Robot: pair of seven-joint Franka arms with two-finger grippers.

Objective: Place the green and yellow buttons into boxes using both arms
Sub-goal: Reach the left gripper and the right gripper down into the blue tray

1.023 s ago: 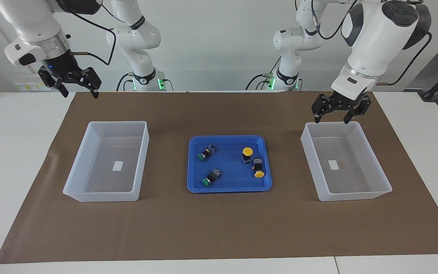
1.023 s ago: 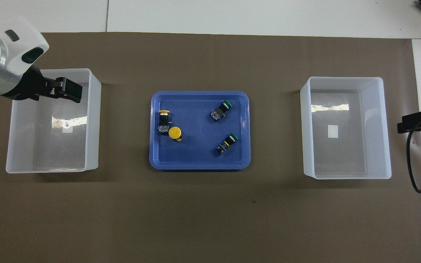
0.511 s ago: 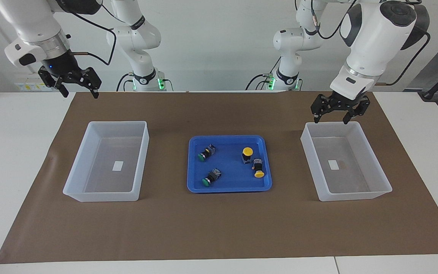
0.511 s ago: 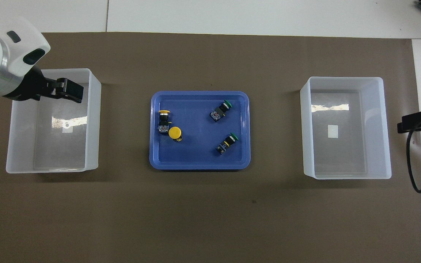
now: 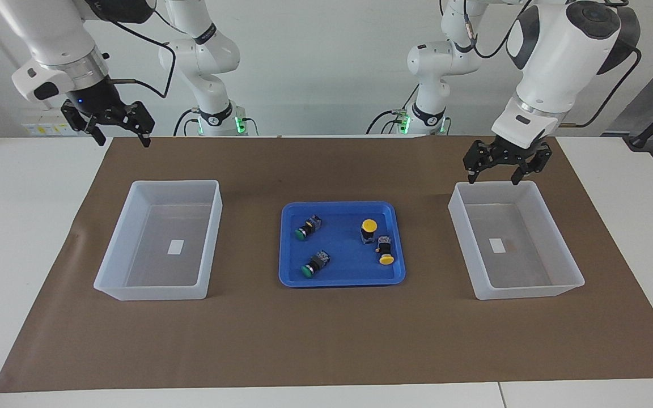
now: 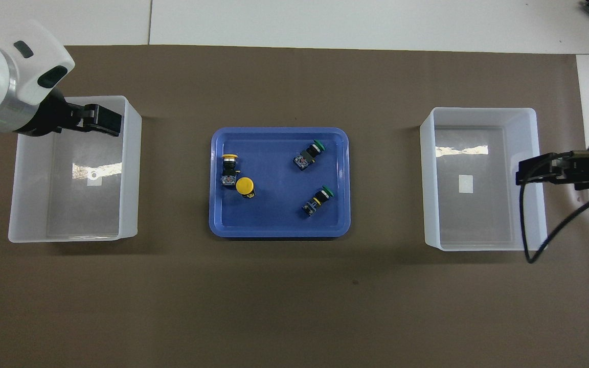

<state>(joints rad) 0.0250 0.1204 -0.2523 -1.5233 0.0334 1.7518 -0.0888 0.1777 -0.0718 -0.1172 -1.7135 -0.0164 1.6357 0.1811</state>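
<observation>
I should keep moving my right gripper toward the button's black body and close it there, because the green button nearer my arms lies clear of its neighbours.
Two green buttons and two yellow buttons lie in a shallow blue tray at mid-table. In the overhead view the green buttons lie toward the right arm's end and the yellow buttons toward the left arm's. An empty whitish box stands at the left arm's end, and my left gripper hangs open just over its rim. Another empty box stands at the right arm's end. My right gripper is open, raised high by that box's outer edge.
A brown mat covers most of the white table. A small white label lies inside each box. A black cable loops from the right arm beside its box.
My right gripper has swung inward toward its box's outer wall. My left gripper has shifted slightly over its box. The buttons and boxes have not moved.
</observation>
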